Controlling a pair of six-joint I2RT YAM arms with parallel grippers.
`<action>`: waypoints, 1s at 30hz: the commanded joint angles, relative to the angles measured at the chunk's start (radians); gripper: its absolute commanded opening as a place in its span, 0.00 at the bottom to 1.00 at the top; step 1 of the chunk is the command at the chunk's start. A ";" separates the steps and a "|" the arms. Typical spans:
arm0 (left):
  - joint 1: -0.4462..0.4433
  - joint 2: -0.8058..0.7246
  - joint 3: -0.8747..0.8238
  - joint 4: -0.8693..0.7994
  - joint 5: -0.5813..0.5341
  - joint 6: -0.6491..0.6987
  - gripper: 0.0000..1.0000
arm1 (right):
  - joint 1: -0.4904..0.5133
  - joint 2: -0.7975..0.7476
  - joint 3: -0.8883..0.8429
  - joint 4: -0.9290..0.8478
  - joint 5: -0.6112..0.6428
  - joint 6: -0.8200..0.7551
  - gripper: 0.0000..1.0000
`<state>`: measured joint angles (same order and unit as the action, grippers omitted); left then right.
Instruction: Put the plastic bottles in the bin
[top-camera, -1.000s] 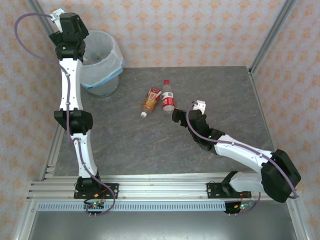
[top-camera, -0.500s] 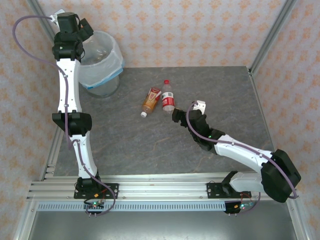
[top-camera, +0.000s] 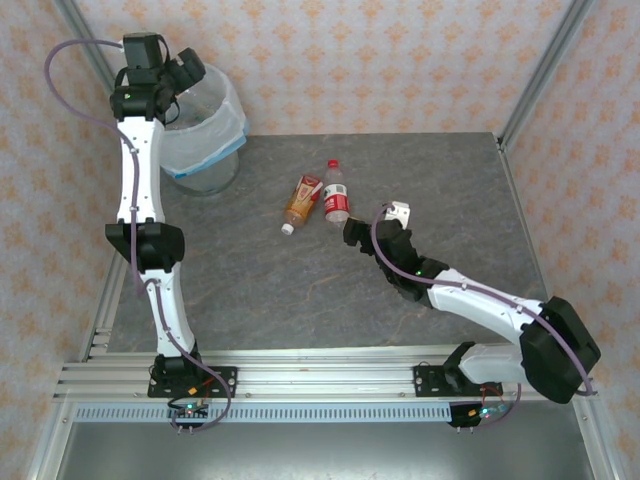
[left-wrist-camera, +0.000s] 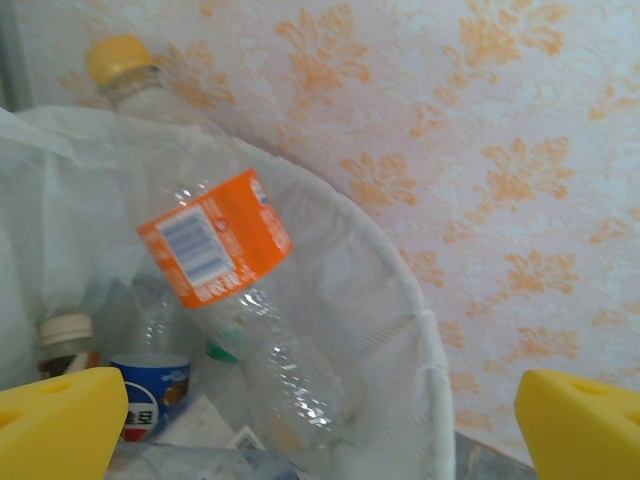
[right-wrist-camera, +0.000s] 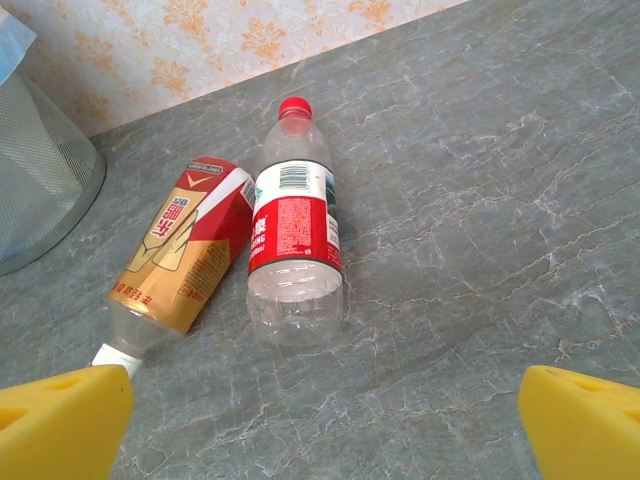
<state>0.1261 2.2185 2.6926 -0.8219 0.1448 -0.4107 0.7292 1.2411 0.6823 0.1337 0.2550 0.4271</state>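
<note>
My left gripper keeps going to the gold bottle (top-camera: 303, 200) and closes across its body, as the orange-label bottle in the bin (left-wrist-camera: 215, 240) is free of my fingers.
The bin (top-camera: 208, 165) stands at the table's back left, lined with a white bag. My left gripper (top-camera: 188, 70) hangs over its rim, open (left-wrist-camera: 320, 435), nothing between its yellow fingertips (left-wrist-camera: 60, 420). Below it a clear bottle with an orange label (left-wrist-camera: 215, 250) and a yellow cap leans inside the bag, free of the fingers. A blue-label bottle (left-wrist-camera: 150, 392) and a brown one (left-wrist-camera: 66, 340) lie deeper. Two bottles lie mid-table: a red-label clear one (top-camera: 336, 196) (right-wrist-camera: 293, 235) and a gold-and-red one (top-camera: 302, 200) (right-wrist-camera: 185, 250). My right gripper (top-camera: 351, 232) (right-wrist-camera: 325, 435) is open just short of the red-label bottle's base.
The grey marbled table (top-camera: 430, 180) is bare to the right and in front of the two bottles. Patterned walls and metal frame posts (top-camera: 540, 75) close in the back and sides. The bin's mesh wall (right-wrist-camera: 40, 180) is left of the gold bottle.
My left wrist has swung right, from beside the bin's left rim to over its opening. The right arm and the two table bottles have not moved.
</note>
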 joint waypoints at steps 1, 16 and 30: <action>-0.065 -0.008 -0.014 -0.058 0.059 0.076 1.00 | -0.005 0.014 0.017 -0.014 -0.009 0.011 0.99; -0.376 -0.439 -0.804 0.236 -0.083 0.218 1.00 | -0.011 0.031 0.005 0.014 0.038 0.064 0.99; -0.535 -0.507 -1.111 0.199 -0.143 0.297 1.00 | -0.015 0.076 0.021 0.050 0.036 0.070 0.99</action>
<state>-0.4004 1.7302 1.6051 -0.6136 0.0181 -0.1497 0.7189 1.3071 0.6823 0.1616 0.2703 0.4904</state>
